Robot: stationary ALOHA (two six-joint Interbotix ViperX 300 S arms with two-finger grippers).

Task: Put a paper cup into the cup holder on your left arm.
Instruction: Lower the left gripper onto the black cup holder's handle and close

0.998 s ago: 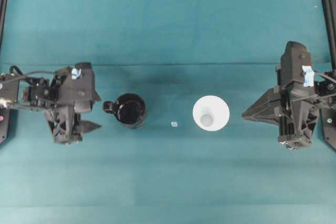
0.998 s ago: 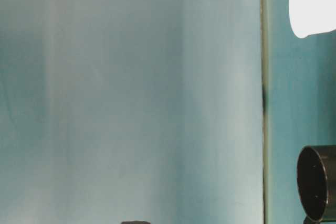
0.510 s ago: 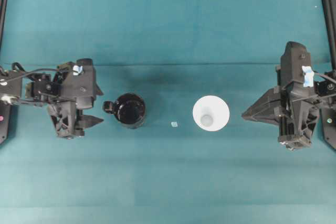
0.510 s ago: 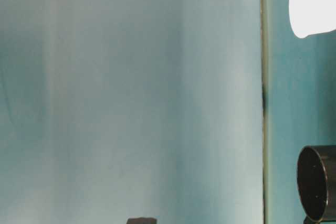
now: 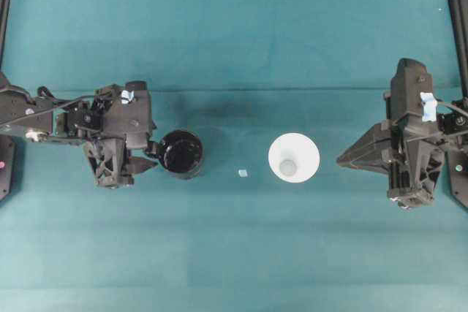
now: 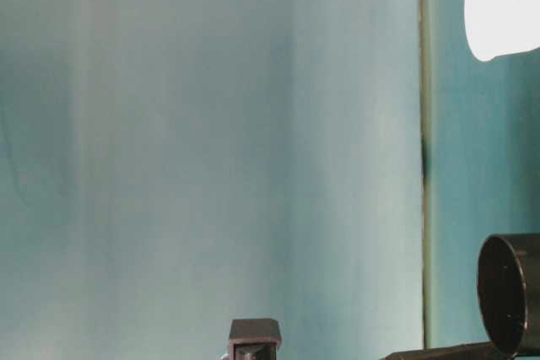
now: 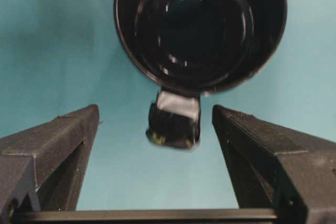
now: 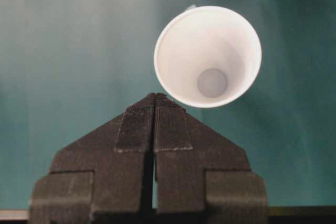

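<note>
The cup holder (image 5: 182, 153) has an inner ledge around a dark round patch (image 7: 194, 27), so I should expect its bottom to be open and show teal when I carry it.
The white paper cup (image 5: 293, 157) stands upright on the teal table, right of centre, and shows just beyond the gripper's tip in the right wrist view (image 8: 208, 56). The cup holder (image 5: 182, 153), a glossy black cylinder, stands left of it with its mouth up (image 7: 199, 24). Its small handle (image 7: 174, 121) points toward my left arm. My left gripper (image 5: 150, 153) is open, and its fingertips (image 7: 89, 116) flank the handle with a gap on each side. My right gripper (image 5: 341, 160) is shut and empty, its tip (image 8: 156, 97) just short of the cup's rim.
A tiny pale scrap (image 5: 243, 173) lies on the cloth between holder and cup. Black frame rails (image 5: 459, 5) run along the table's left and right edges. The table-level view catches the holder's side (image 6: 510, 292), a blurred edge of the cup (image 6: 504, 6) and, at the bottom edge, my left gripper's fingers.
My left arm has slid right toward the cup holder, bringing its open fingers around the handle. The right arm, the cup and the holder have not moved.
</note>
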